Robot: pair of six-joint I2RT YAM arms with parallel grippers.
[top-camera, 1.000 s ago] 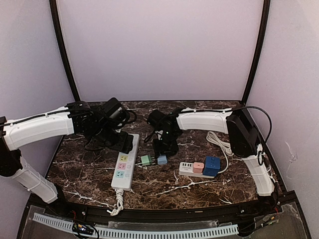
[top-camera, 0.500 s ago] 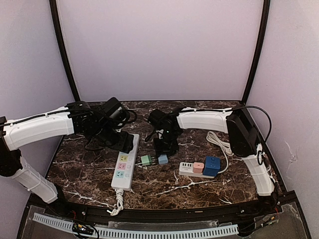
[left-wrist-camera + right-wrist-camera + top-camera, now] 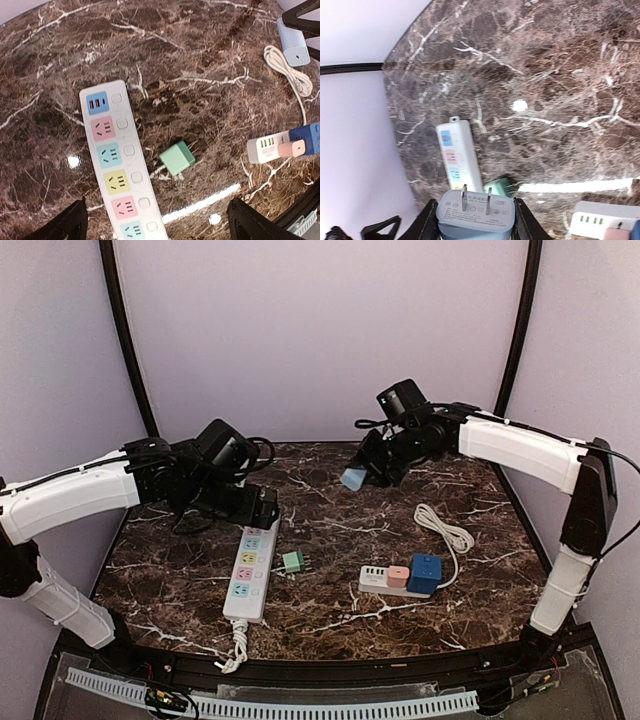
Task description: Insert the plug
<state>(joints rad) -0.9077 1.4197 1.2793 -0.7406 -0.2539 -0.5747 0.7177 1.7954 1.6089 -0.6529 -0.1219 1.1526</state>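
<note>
The light blue plug's loose end (image 3: pixel 352 479) pokes out of my right gripper toward my open left gripper, so my left gripper carries on moving until its fingers close around that loose end.
My right gripper (image 3: pixel 368 470) is shut on a light blue plug (image 3: pixel 353 478) and holds it high above the back of the table. In the right wrist view the plug (image 3: pixel 476 216) sits between the fingers (image 3: pixel 427 220), with its two prongs pointing away. The long white power strip (image 3: pixel 250 568) lies left of centre, and its coloured sockets show in the left wrist view (image 3: pixel 116 165). A green plug (image 3: pixel 292 561) lies beside it on the marble (image 3: pixel 177 158). My left gripper (image 3: pixel 260 512) hovers open and empty over the strip's far end.
A short white power strip (image 3: pixel 385 578) carrying a pink adapter (image 3: pixel 399 576) and a blue cube adapter (image 3: pixel 425 572) lies right of centre. Its white cable (image 3: pixel 445 528) coils behind it. Purple walls and black posts enclose the table.
My right gripper has lifted the light blue plug off the table beside the green plug and carried it up, back and to the right. The left arm has shifted only slightly.
</note>
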